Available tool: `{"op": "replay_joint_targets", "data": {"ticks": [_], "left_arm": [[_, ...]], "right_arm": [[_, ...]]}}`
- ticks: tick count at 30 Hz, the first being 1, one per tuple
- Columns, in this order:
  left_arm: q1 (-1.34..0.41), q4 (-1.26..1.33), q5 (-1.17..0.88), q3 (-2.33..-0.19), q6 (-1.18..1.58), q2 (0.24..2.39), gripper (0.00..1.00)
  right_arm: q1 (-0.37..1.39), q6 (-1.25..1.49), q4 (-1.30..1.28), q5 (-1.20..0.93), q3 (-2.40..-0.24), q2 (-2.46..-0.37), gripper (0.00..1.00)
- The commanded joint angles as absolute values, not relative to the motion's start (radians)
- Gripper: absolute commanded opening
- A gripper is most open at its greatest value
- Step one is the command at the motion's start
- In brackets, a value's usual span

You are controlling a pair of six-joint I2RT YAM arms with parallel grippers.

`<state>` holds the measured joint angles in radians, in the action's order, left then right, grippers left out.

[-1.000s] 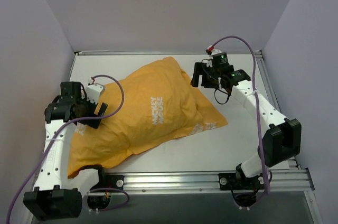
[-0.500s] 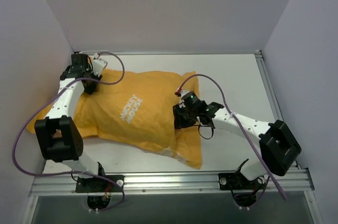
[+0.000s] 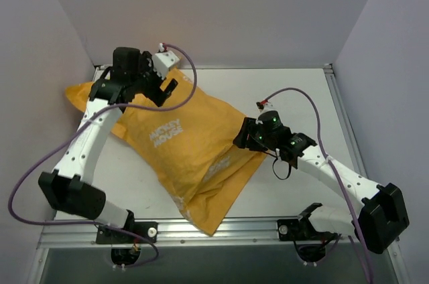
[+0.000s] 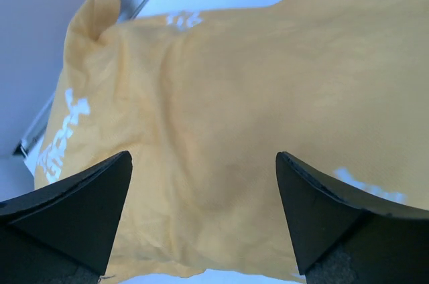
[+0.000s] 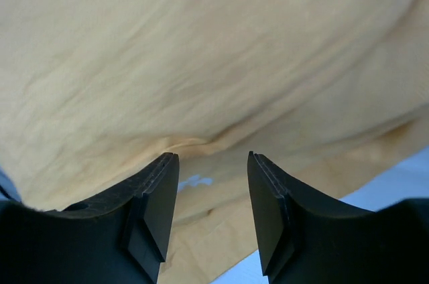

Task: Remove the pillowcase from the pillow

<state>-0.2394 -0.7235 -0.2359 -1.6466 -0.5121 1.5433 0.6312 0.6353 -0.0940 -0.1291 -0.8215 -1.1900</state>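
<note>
My right gripper needs to keep the orange pillowcase's front fold point(image 3: 220, 163) open while my left gripper comes over and takes hold of the white pillow, because the fold is covering the pillow.
The orange pillowcase point(image 3: 181, 147) lies diagonally across the table from back left to front middle, stuffed, with white "Mickey Mouse" lettering on top. The white pillow is hidden inside it. My left gripper point(image 3: 137, 93) is open above the case's back left part; in the left wrist view its jaws stand wide apart over the orange fabric point(image 4: 221, 116). My right gripper point(image 3: 242, 138) is open at the case's right side; in the right wrist view its fingers point(image 5: 157, 203) flank a fold of fabric point(image 5: 214, 96) without closing on it.
A flat empty flap of the case point(image 3: 221, 197) reaches the table's front rail point(image 3: 221, 229). Grey walls close in the left, back and right. Bare white table point(image 3: 301, 96) shows at the back right.
The case has turned, its left end now at the back left corner and its flap at the front. My left gripper moved right along the back. My right gripper shifted slightly right.
</note>
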Motion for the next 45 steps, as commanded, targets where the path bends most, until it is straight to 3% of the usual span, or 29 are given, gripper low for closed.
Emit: {"op": "replay_joint_targets", "data": {"ticks": [1, 3, 7, 15, 17, 18, 19, 23, 26, 33, 41, 42, 45], "left_arm": [[-0.407, -0.81, -0.283, -1.605, -0.58, 1.385, 0.97], [-0.57, -0.857, -0.23, -1.572, -0.598, 1.391, 0.94], [-0.745, -0.853, -0.149, -1.444, -0.574, 1.43, 0.94], [-0.842, -0.808, -0.134, -1.348, -0.523, 1.485, 0.94], [-0.861, -0.799, -0.127, -1.342, -0.503, 1.496, 0.99], [-0.861, -0.792, -0.118, -1.345, -0.499, 1.506, 0.92], [-0.861, -0.787, -0.109, -1.354, -0.492, 1.511, 0.72], [-0.854, -0.778, -0.069, -1.399, -0.471, 1.513, 0.23], [-0.824, -0.784, -0.08, -1.452, -0.454, 1.499, 0.11], [-0.692, -0.779, -0.109, -1.517, -0.394, 1.493, 0.07], [-0.689, -0.779, -0.12, -1.511, -0.396, 1.483, 0.07], [-0.687, -0.775, -0.106, -1.508, -0.396, 1.482, 0.07], [-0.675, -0.767, -0.084, -1.508, -0.393, 1.477, 0.07]], "right_arm": [[0.612, 0.704, -0.1, -0.1, -0.769, -1.143, 0.5], [0.607, 0.732, -0.052, -0.126, -0.72, -1.125, 0.61], [0.609, 0.813, 0.083, -0.173, -0.66, -1.132, 0.71], [0.614, 0.828, 0.12, -0.174, -0.634, -1.129, 0.71], [0.611, 0.827, 0.095, -0.163, -0.626, -1.109, 0.7], [0.609, 0.825, 0.089, -0.16, -0.623, -1.097, 0.71], [0.609, 0.825, 0.074, -0.16, -0.62, -1.094, 0.71], [0.609, 0.833, 0.081, -0.184, -0.583, -1.097, 0.7], [0.623, 0.839, 0.123, -0.21, -0.572, -1.091, 0.68], [0.765, 0.847, 0.166, -0.123, -0.667, -1.13, 0.67], [0.798, 0.885, 0.206, -0.022, -0.753, -1.245, 0.65], [0.796, 0.89, 0.189, -0.006, -0.759, -1.25, 0.63], [0.766, 0.919, 0.141, 0.064, -0.759, -1.285, 0.4]]}}
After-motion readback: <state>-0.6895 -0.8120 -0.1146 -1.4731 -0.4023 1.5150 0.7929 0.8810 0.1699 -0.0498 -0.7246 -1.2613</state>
